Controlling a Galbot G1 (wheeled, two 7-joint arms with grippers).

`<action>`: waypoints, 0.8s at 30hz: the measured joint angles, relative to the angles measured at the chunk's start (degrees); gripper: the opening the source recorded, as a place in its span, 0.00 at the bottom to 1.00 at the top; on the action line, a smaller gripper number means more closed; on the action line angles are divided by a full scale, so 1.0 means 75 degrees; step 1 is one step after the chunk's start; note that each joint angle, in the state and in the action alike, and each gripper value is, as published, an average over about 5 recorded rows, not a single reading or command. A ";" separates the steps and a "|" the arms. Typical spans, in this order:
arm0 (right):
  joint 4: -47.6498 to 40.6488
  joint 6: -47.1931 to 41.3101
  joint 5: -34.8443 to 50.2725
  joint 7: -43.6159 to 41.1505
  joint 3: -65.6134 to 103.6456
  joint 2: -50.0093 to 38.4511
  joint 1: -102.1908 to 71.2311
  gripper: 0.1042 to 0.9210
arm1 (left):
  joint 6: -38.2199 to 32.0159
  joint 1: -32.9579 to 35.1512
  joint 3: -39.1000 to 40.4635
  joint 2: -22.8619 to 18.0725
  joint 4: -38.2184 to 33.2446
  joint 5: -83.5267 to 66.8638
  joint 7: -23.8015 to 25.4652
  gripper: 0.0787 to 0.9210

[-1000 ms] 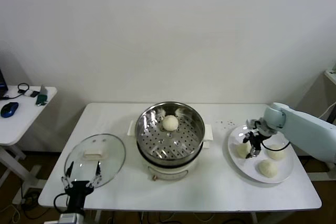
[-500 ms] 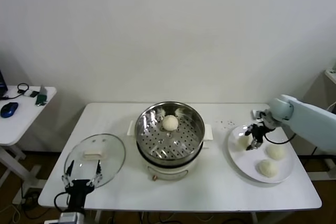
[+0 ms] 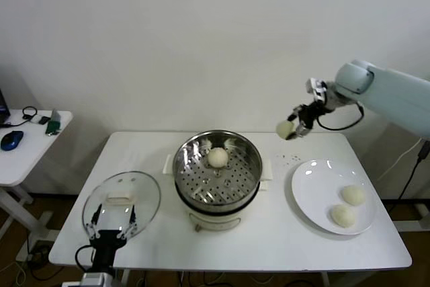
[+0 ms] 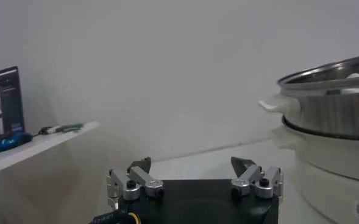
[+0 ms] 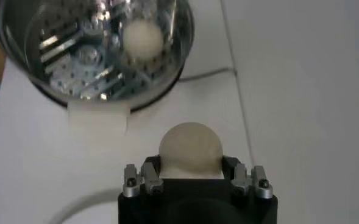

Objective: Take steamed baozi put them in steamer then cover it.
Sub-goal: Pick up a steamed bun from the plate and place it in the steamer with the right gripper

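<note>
My right gripper should continue to move its baozi toward the steel steamer (image 3: 216, 173), uncovered with its bottom free in front of the baozi (image 3: 200, 178) inside, until it rests there.
My right gripper (image 3: 293, 129) is shut on a cream-white baozi (image 3: 285, 129) and holds it in the air above the table, right of the steamer and beyond the plate. In the right wrist view the baozi (image 5: 189, 149) sits between the jaws. The steel steamer (image 3: 191, 169) stands mid-table on its white pot base, with one baozi (image 3: 217, 157) inside at the back. Two baozi (image 3: 353, 195) (image 3: 342, 215) lie on the white plate (image 3: 310, 189). The glass cover (image 3: 144, 196) lies at the front left. My left gripper (image 3: 114, 228) is open, low at the table's front-left edge by the cover.
A small side table (image 3: 27, 149) at the far left holds a mouse, cables and a screen edge. In the left wrist view the steamer (image 4: 331, 91) rises to the right of the open fingers (image 4: 139, 173).
My right gripper closed on a baozi from the plate, lifted it and carried it up and towards the steamer. The plate now holds two baozi. The left gripper barely shifted.
</note>
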 measured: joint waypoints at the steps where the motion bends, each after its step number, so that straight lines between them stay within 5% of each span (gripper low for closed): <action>1: 0.0070 -0.0042 0.0163 0.0044 -0.0066 0.0108 0.0112 0.66 | 0.0001 -0.0003 0.0018 0.0016 -0.0007 0.0006 0.0003 0.88; 24: 0.0582 -0.0557 0.2085 0.1003 -0.1326 0.3238 0.0415 0.68 | -0.0111 0.0004 0.0129 0.0324 -0.0043 -0.0091 0.0053 0.88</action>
